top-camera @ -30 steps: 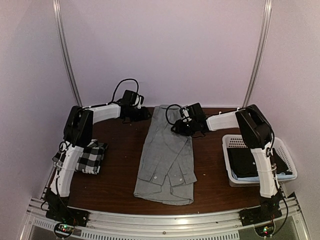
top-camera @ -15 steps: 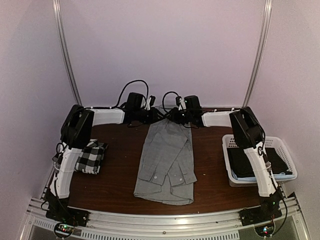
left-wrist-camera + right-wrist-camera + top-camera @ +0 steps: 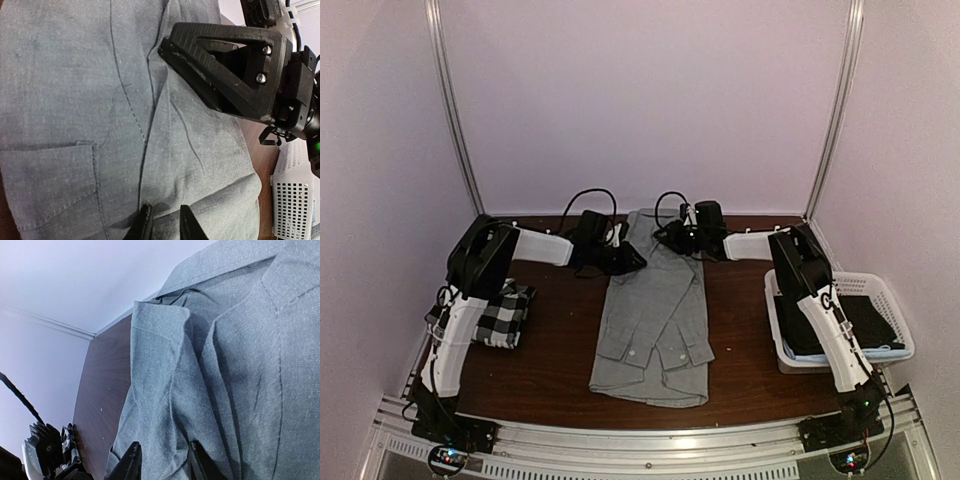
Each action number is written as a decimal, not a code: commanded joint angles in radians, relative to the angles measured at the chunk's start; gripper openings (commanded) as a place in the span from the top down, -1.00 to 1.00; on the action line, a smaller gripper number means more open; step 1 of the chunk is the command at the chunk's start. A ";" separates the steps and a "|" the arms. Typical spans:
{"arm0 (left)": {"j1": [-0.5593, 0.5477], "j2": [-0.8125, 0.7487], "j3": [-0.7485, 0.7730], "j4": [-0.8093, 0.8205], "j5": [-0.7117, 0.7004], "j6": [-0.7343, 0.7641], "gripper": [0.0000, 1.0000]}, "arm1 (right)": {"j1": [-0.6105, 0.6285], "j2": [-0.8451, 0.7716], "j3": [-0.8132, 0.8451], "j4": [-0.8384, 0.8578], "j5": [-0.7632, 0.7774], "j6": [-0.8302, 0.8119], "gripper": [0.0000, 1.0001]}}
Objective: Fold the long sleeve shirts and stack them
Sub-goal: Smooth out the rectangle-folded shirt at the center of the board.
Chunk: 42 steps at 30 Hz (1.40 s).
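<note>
My left gripper is working on the grey shirt, which bunches into a fold (image 3: 162, 102) near the collar. It should move back toward the checked shirt's side and straighten the grey shirt before it folds further.
The grey long sleeve shirt (image 3: 655, 320) lies lengthwise mid-table, its sides folded in and its cuffed sleeves toward the near edge. My left gripper (image 3: 632, 258) sits at its far left edge. In the left wrist view its fingertips (image 3: 162, 220) stand apart over the grey cloth (image 3: 75, 100). My right gripper (image 3: 665, 237) is near the collar. In its wrist view the jaws (image 3: 162, 457) stand open over the grey cloth (image 3: 225, 340). The checked shirt (image 3: 503, 313) lies folded at the left edge.
A white slotted basket (image 3: 840, 283) with dark clothing inside stands at the right edge, beside the right arm. The right gripper's black body (image 3: 235, 70) hangs close above the shirt in the left wrist view. Dark wood table (image 3: 560, 350) shows on both sides of the shirt.
Both grippers came together at the shirt's far end, then the left one shifted slightly nearer over the cloth. Both jaws narrowed onto the grey fabric. The checked shirt and basket did not move.
</note>
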 commanded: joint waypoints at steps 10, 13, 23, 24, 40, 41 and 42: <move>0.005 -0.138 -0.290 -0.098 -0.203 -0.042 0.60 | 0.035 0.002 0.032 -0.047 -0.054 0.000 0.25; 0.005 -0.203 -0.372 -0.091 -0.209 -0.031 0.60 | 0.061 -0.046 -0.040 -0.043 -0.041 -0.018 0.24; 0.021 -0.385 -0.523 -0.098 -0.224 0.033 0.59 | 0.120 -0.300 -0.224 -0.152 0.053 -0.169 0.24; 0.022 -0.394 -0.514 -0.098 -0.218 0.038 0.59 | 0.128 -0.331 -0.255 -0.155 0.057 -0.181 0.24; 0.139 -0.137 -0.083 -0.111 -0.235 0.066 0.57 | 0.215 -0.379 -0.487 -0.074 0.027 -0.195 0.47; 0.153 -0.110 -0.057 -0.113 -0.229 0.067 0.57 | 0.214 -0.370 -0.491 -0.077 0.029 -0.198 0.48; 0.166 -0.083 -0.030 -0.119 -0.223 0.065 0.57 | 0.213 -0.365 -0.496 -0.081 0.030 -0.200 0.48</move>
